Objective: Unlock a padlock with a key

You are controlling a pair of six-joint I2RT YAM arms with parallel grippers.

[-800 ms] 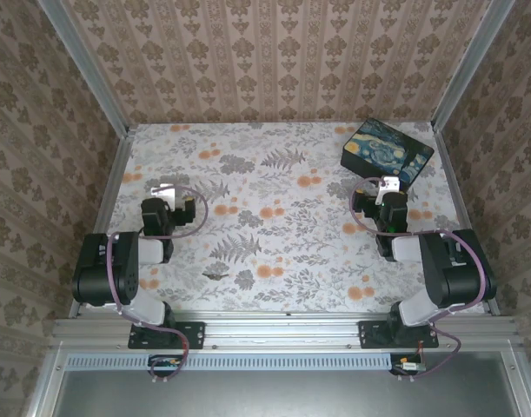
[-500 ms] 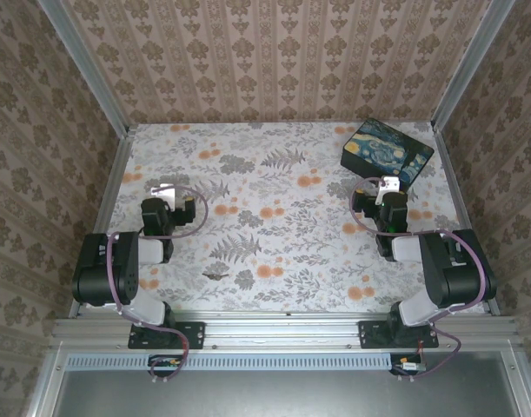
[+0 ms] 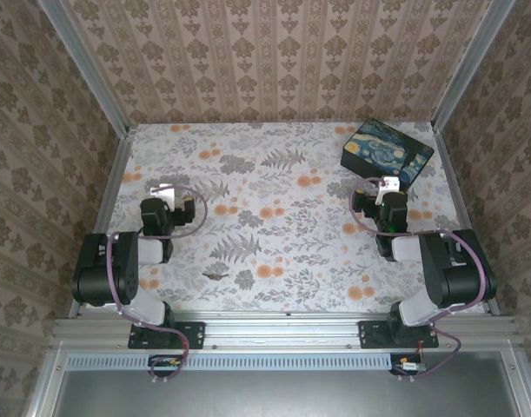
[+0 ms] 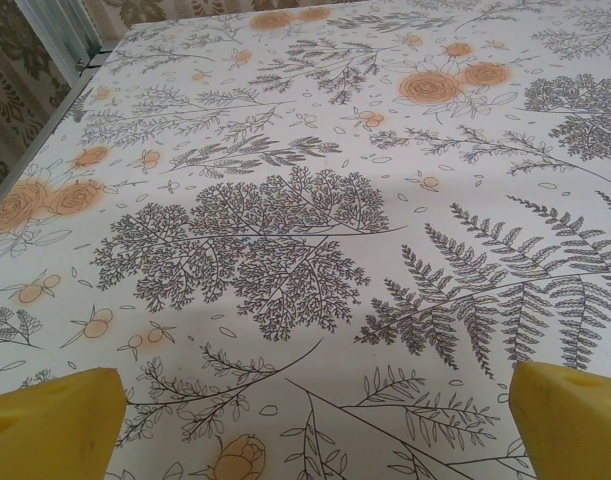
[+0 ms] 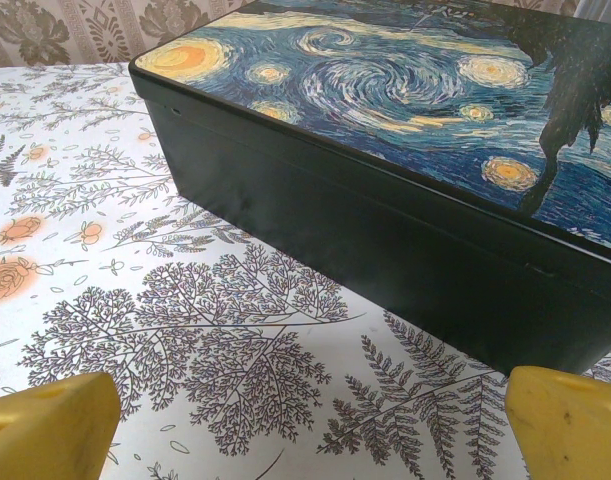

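My left gripper is far from the black box (image 3: pixel 385 151), so next my right gripper slides the box to the middle before my left gripper takes the key (image 3: pixel 215 276).
My left gripper (image 3: pixel 165 189) hangs over the left side of the floral table (image 3: pixel 274 174). It is open, its yellow fingertips (image 4: pixel 50 420) wide apart over bare print and nothing between them (image 4: pixel 310 430). My right gripper (image 3: pixel 387 184) is also open (image 5: pixel 305 430) and faces the near side wall of the black box (image 5: pixel 385 230). A tiny dark, slightly brownish object (image 3: pixel 215 274) lies near the front edge, right of the left arm. It is too small to tell whether it is the padlock, the key or both.
The black box (image 3: pixel 387 155) with a blue-and-yellow swirling-sky lid stands shut at the back right, just beyond the right gripper. Metal rails (image 3: pixel 109 187) and patterned walls close in the table on three sides.
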